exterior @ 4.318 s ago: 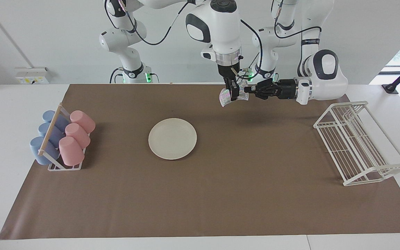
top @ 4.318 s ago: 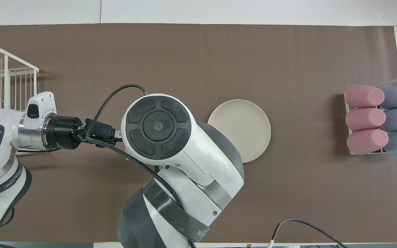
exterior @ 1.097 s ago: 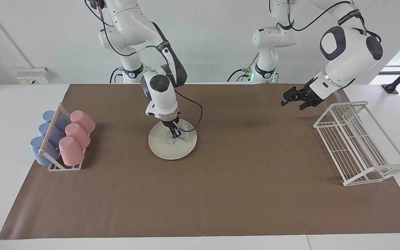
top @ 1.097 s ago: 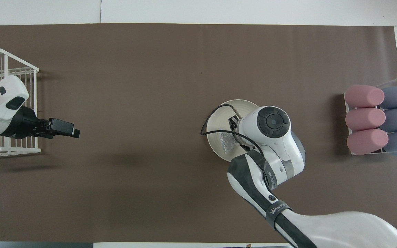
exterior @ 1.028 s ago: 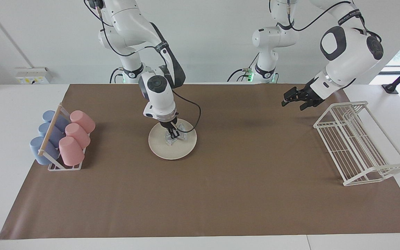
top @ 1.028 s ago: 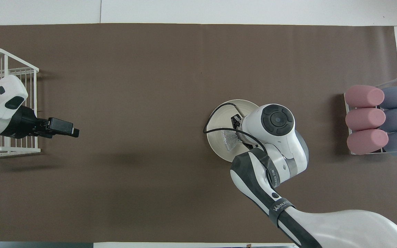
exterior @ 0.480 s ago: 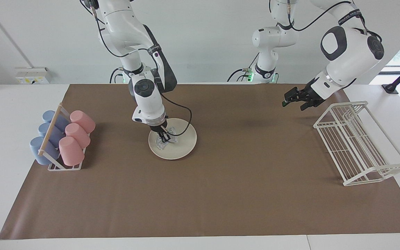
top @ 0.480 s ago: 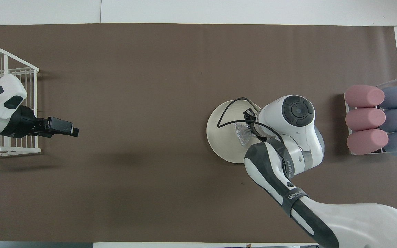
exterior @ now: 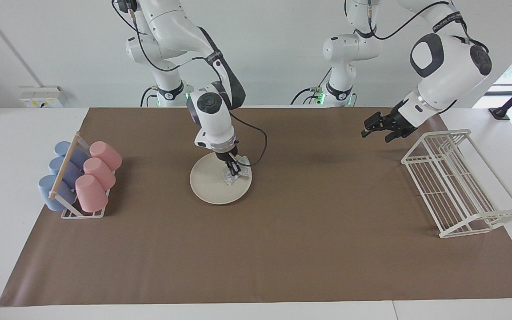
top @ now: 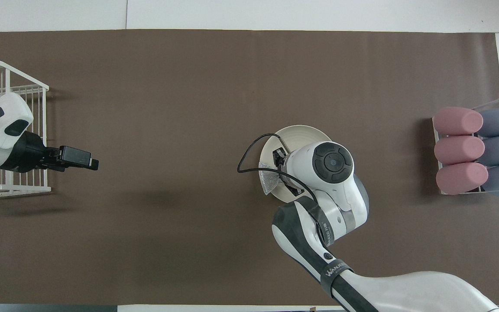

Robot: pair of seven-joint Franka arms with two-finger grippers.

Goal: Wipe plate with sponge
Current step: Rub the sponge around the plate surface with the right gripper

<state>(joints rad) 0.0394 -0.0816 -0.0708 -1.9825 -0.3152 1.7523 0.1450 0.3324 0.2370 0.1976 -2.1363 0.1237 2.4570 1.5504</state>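
I should sweep the sponge back across the plate [exterior: 210, 183] toward the cups with my right gripper, because the sponge sticks out over the plate's rim on the wire rack's side.
The cream-white plate [exterior: 209, 186] lies on the brown mat, about midway between the two arms' ends of the table. My right gripper [exterior: 232, 172] points down onto it, shut on the silvery sponge [exterior: 238, 174]. The sponge presses on the plate's edge toward the left arm's end. In the overhead view the right wrist covers much of the plate [top: 301, 132], and the sponge [top: 269, 180] sticks out over the rim. My left gripper [exterior: 368, 129] [top: 90, 164] hangs open and empty in the air beside the white wire rack; that arm waits.
A white wire rack [exterior: 456, 182] [top: 2, 130] stands at the left arm's end. A stand of pink and blue cups [exterior: 80, 178] [top: 474, 151] on their sides sits at the right arm's end. A brown mat [exterior: 282, 249] covers the table.
My right gripper dragged the sponge across the plate toward the right arm's end, then back to the edge toward the left arm's end. The left arm moved away and a little lower, and its gripper opened.
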